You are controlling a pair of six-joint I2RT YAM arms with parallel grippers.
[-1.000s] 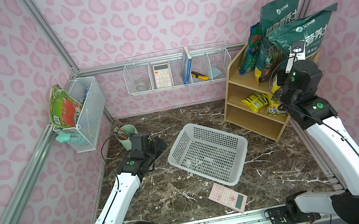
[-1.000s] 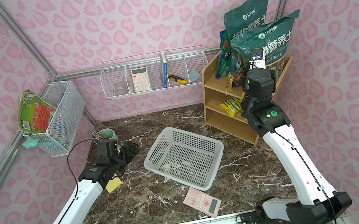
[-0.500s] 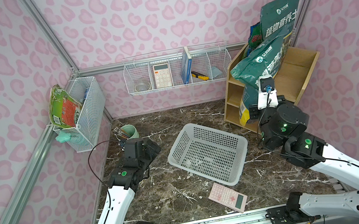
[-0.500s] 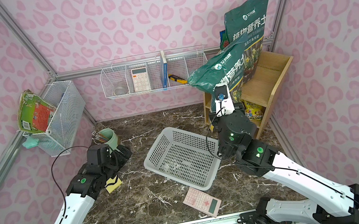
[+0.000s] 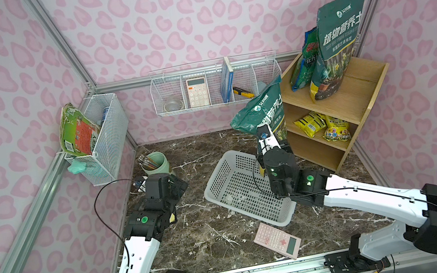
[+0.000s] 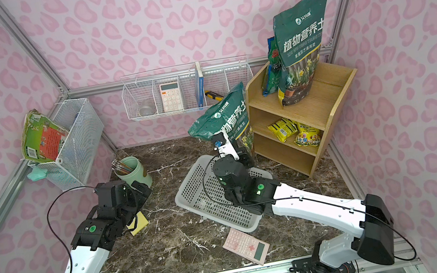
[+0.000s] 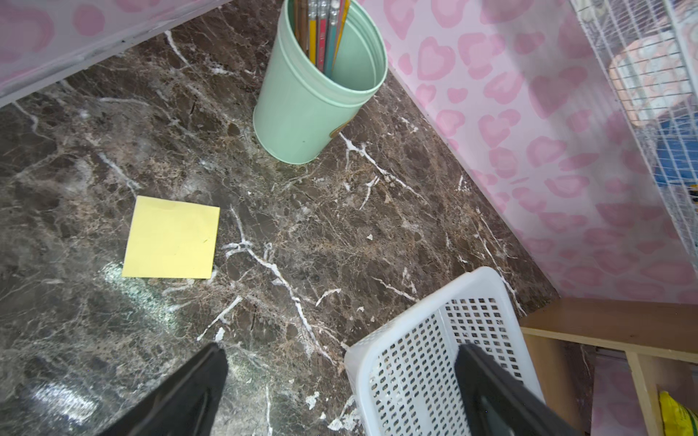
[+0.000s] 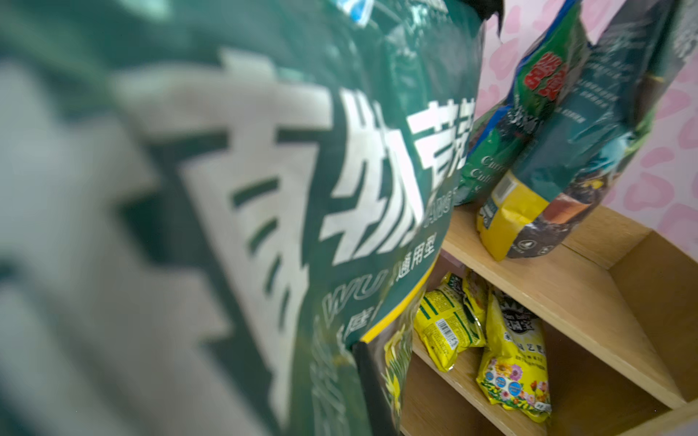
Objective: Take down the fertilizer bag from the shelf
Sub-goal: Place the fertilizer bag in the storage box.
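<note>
My right gripper holds the fertilizer bag (image 5: 264, 107) bottom-down, clear of the shelf. I should carry on lowering it into the empty white basket (image 5: 237, 184) until it rests inside, then release.
The fertilizer bag (image 5: 260, 111) is dark green with large white characters. It hangs tilted in the air to the left of the shelf (image 5: 355, 94), over the far edge of the white basket. My right gripper (image 5: 275, 145) is shut on its lower part. In the right wrist view the bag (image 8: 245, 207) fills the left and middle of the picture, and one dark finger (image 8: 372, 381) shows against it. A second, like green bag (image 5: 341, 39) stands on the shelf's top tier in both top views. My left gripper (image 7: 340, 392) is open and empty, low over the table near the basket's corner.
A white perforated basket (image 5: 218, 170) lies mid-table, with a pink calculator (image 5: 278, 240) in front of it. A mint cup of pencils (image 5: 155, 162) and a yellow sticky note (image 7: 172, 238) sit at the left. Yellow packets (image 5: 321, 125) lie on the shelf's middle tier. Wire baskets (image 5: 215, 83) hang on the walls.
My right arm has drawn the fertilizer bag off the shelf's top tier, down and to the left, to above the basket. The left arm has pulled back a little.
</note>
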